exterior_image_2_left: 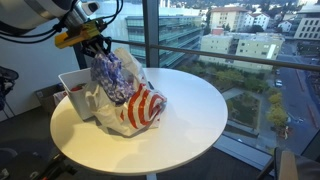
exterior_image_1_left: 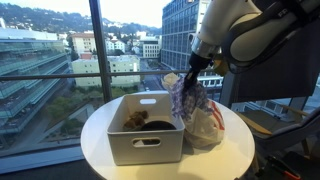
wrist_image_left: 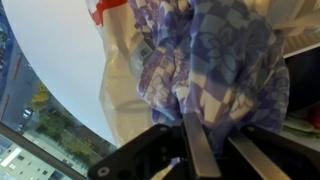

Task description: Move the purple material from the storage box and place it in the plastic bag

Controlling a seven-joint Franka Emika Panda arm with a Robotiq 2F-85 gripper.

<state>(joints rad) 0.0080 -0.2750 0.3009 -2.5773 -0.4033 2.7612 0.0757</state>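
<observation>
The purple cloth is hanging over the bag's edge (exterior_image_1_left: 185,112) next to the storage box, so my gripper should move the cloth farther over the bag's opening (exterior_image_1_left: 207,106) and lower it inside before letting go.
The purple checked cloth (exterior_image_1_left: 186,98) hangs from my gripper (exterior_image_1_left: 192,72) above the plastic bag (exterior_image_1_left: 206,128), which lies on the round white table next to the white storage box (exterior_image_1_left: 145,140). In an exterior view the cloth (exterior_image_2_left: 107,75) dangles over the red and white bag (exterior_image_2_left: 135,108), its lower end at the bag's mouth, and the gripper (exterior_image_2_left: 95,45) is above it. In the wrist view the gripper (wrist_image_left: 215,135) is shut on the cloth (wrist_image_left: 215,60), with the bag (wrist_image_left: 120,75) below it.
The storage box holds brown items (exterior_image_1_left: 138,120). The round table (exterior_image_2_left: 190,110) stands by large windows. The box (exterior_image_2_left: 75,90) sits behind the bag near the table's edge. A dark chair (exterior_image_1_left: 270,110) stands behind the table.
</observation>
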